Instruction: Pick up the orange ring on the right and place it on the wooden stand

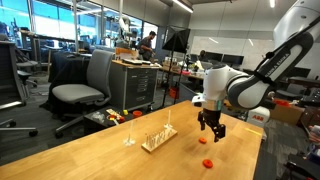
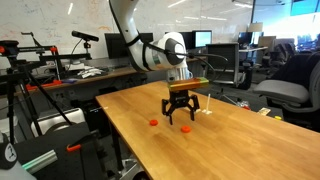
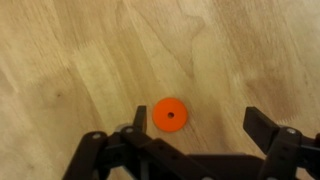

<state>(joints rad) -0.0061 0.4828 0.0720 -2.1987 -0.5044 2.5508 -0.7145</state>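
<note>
The orange ring has clear wood (image 3: 212, 110) around it and lies between my open fingers, so my gripper should go on lowering until the ring (image 2: 185, 129) sits midway before it closes.
The orange ring (image 3: 170, 115) lies flat on the wooden table, a small red-orange disc with a hole. In the wrist view it sits between my fingers, close to the left one. My gripper (image 3: 197, 118) hangs open just above it and touches nothing. In both exterior views the gripper (image 1: 211, 126) (image 2: 180, 112) hovers low over the table with the ring (image 1: 200, 140) (image 2: 186, 129) beside its fingertips. The wooden stand (image 1: 158, 138), a pale base with thin upright pegs, stands a short way off, on the ring's far side from the arm.
A second, near-identical orange ring (image 1: 207, 161) (image 2: 153, 122) lies nearby on the table (image 1: 100, 155). A small clear upright piece (image 1: 128, 136) stands beyond the stand. Office chairs and desks surround the table.
</note>
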